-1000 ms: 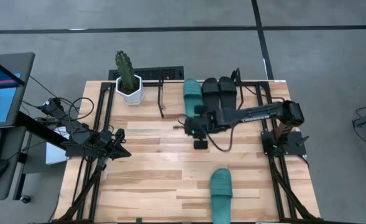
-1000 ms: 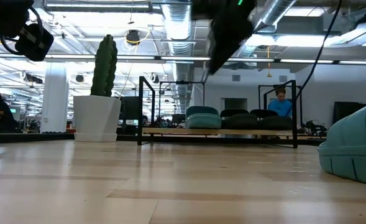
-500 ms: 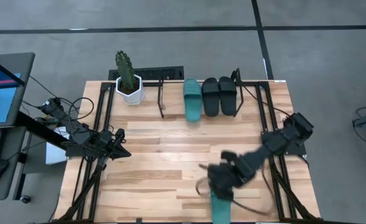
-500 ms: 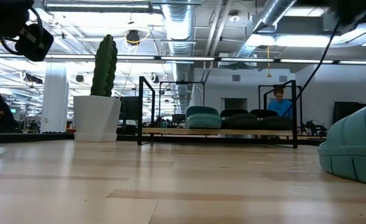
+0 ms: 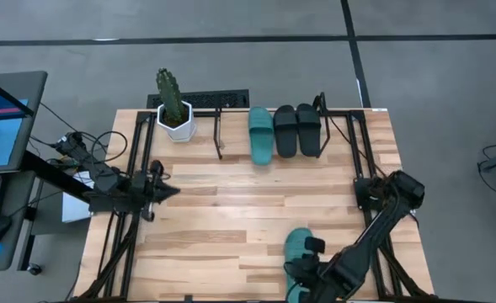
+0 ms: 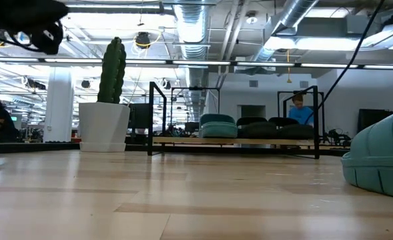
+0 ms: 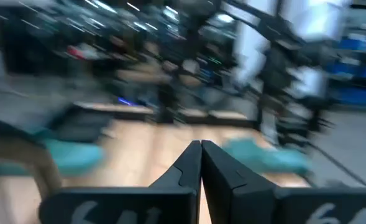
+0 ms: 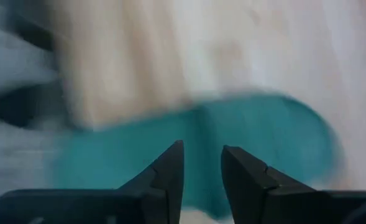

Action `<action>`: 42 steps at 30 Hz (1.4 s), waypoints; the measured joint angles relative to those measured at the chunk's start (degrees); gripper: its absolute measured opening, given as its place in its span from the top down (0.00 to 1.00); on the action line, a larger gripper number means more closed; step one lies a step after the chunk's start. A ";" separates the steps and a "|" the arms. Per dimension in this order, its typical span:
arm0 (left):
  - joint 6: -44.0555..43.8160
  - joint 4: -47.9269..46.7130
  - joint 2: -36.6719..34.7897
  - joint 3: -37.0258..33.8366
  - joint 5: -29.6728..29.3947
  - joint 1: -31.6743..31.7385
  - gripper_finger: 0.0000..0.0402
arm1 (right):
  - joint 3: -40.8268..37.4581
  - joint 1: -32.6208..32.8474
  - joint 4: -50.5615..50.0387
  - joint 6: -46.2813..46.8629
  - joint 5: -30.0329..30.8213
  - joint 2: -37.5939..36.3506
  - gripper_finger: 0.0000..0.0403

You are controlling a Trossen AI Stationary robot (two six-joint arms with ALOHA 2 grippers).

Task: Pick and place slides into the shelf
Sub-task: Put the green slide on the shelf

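The robot's left gripper is far from the teal slide at the table's near edge, so the robot's right gripper should move the slide to the table's middle, with its toe pointing toward the left gripper.
One teal-green slide lies sole-down on the table near its near edge; the low view shows it at the right. My right gripper hangs over that slide's near half, pointing down, fingers open, with the teal foam below the tips. The black wire shelf stands at the far edge. On it lie the other teal slide and two black slides, side by side. My left gripper waits shut at the table's left side.
A cactus in a white pot stands at the far left corner beside the shelf. Black arm-mounting rails run along both table sides. Bare wood fills the middle. A person shows in the room behind.
My right arm has swung from in front of the shelf across the table toward the near edge and now hangs over the teal slide there. My left gripper has turned slightly toward the far edge. The slides have stayed where they were.
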 joint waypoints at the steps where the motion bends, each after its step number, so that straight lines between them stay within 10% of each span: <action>1: 1.55 1.80 0.05 0.00 -2.33 0.13 1.00 | 0.14 0.04 -1.47 1.49 0.20 0.98 0.76; 4: 2.58 8.68 0.46 -0.02 -3.55 1.33 1.00 | -0.03 0.17 -11.53 7.45 1.18 3.49 0.78; 11: 5.53 21.77 4.08 0.02 15.13 5.76 1.00 | -0.26 2.49 -32.72 25.34 9.59 7.80 0.84; 26: 5.60 24.58 20.26 0.00 15.53 9.25 1.00 | -0.32 0.57 -12.18 29.65 -14.48 8.54 0.85; 42: 2.36 23.45 21.82 0.00 15.53 9.23 1.00 | -0.29 -15.36 -0.61 4.70 1.29 8.56 0.85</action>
